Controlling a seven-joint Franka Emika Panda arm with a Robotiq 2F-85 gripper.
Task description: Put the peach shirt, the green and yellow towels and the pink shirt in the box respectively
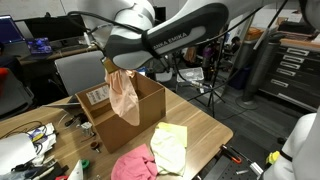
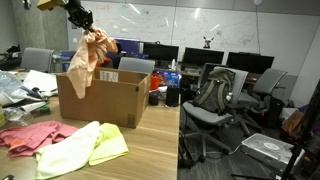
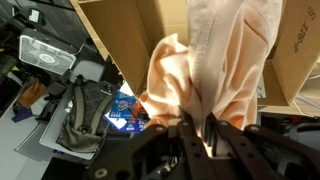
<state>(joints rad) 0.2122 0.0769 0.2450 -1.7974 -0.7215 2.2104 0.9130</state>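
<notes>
The peach shirt's lower end (image 2: 79, 90) is hanging in front of the near side of the box, so the robot's gripper needs to move the shirt back over the box's opening (image 1: 144, 90) before letting it go.
My gripper (image 1: 112, 62) is shut on the peach shirt (image 1: 125, 95) and holds it hanging above the open cardboard box (image 1: 150, 105). In an exterior view the gripper (image 2: 82, 22) holds the shirt (image 2: 88, 60) over the box (image 2: 105, 100). The wrist view shows the fingers (image 3: 197, 130) pinching the peach shirt (image 3: 215, 60) with the box (image 3: 130, 40) beyond. The pink shirt (image 1: 133, 163) and the yellow and green towels (image 1: 170, 145) lie on the wooden table; they also show in an exterior view as the pink shirt (image 2: 30, 133) and the towels (image 2: 85, 148).
The wooden table (image 1: 215, 128) holds cables and clutter at one end (image 1: 30, 145). Office chairs (image 2: 215, 100) and desks with monitors (image 2: 200, 58) stand around. A grey cabinet (image 1: 290, 70) stands beside the table.
</notes>
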